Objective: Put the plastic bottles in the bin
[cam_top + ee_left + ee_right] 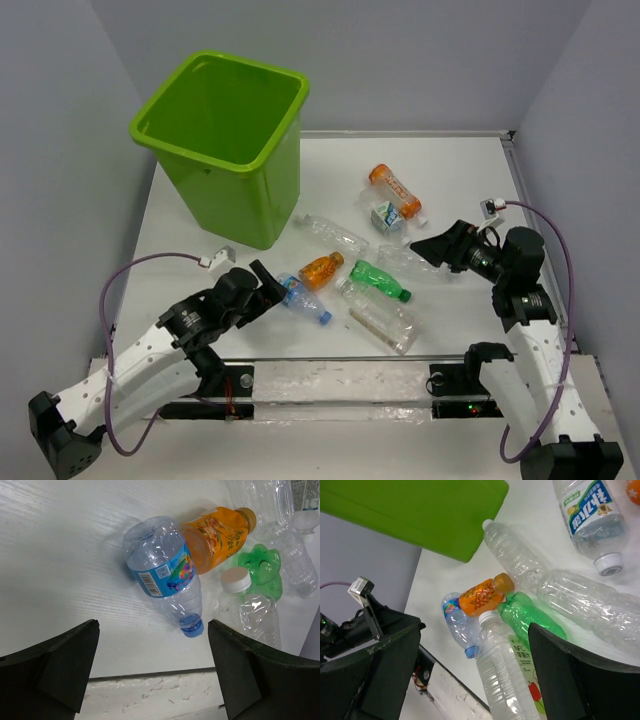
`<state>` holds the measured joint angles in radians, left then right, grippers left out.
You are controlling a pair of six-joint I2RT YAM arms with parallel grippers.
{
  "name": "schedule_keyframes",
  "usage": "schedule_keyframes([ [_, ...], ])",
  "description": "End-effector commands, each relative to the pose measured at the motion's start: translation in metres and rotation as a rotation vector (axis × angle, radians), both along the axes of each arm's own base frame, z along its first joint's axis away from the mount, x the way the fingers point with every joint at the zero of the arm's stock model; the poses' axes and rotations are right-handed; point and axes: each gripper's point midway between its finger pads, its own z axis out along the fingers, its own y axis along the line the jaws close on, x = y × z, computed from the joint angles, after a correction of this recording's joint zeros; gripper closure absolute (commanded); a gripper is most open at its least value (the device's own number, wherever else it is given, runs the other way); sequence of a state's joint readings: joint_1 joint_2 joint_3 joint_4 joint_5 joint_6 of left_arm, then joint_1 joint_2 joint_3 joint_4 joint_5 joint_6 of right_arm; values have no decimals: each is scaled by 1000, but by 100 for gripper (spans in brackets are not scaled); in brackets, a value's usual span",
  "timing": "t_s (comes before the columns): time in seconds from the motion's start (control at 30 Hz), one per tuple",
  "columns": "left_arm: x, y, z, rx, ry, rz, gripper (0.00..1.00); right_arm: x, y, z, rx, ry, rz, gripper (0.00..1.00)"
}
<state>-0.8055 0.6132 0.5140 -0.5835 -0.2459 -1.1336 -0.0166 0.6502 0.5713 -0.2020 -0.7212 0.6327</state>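
The blue-capped bottle's narrow width has my left gripper's open fingers lined up across it, so I continue going toward its base end until they are on both sides of it, then close them.
The lime-green bin stands at the back left; its wall shows in the right wrist view. Several plastic bottles lie on the white table. A clear bottle with a blue label and cap lies just ahead of my open, empty left gripper. Beside it lie a small orange bottle, a green bottle and a clear white-capped bottle. My right gripper is open and empty above them.
Another orange bottle, a small blue-labelled bottle and clear crushed bottles lie farther back. The table's near edge runs under my left gripper. Grey walls close in both sides.
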Motion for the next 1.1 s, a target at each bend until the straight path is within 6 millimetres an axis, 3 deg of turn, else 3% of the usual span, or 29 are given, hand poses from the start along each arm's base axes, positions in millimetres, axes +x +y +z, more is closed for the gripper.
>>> schedule_keyframes([
  [0.0,14,3,-10,-27,10,144,1,1,15,9,-22,-91,47,6],
  [0.13,28,-2,-19,-2,8,183,1,-3,30,-4,-64,-78,97,5],
  [0.4,54,-14,-35,27,-11,237,1,-15,39,-39,-171,0,112,3],
  [0.77,59,-15,-68,117,28,232,1,-34,52,-69,-302,88,119,0],
  [0.87,61,-12,-67,143,11,228,9,-35,55,-91,-403,151,100,0],
  [0.97,62,-5,-60,157,-15,239,16,-44,71,-94,-472,138,140,0],
  [1.03,62,0,-56,171,-34,238,23,-40,74,-95,-543,126,105,0],
  [1.07,61,2,-52,163,-49,240,28,-49,82,-98,-580,120,140,0],
])
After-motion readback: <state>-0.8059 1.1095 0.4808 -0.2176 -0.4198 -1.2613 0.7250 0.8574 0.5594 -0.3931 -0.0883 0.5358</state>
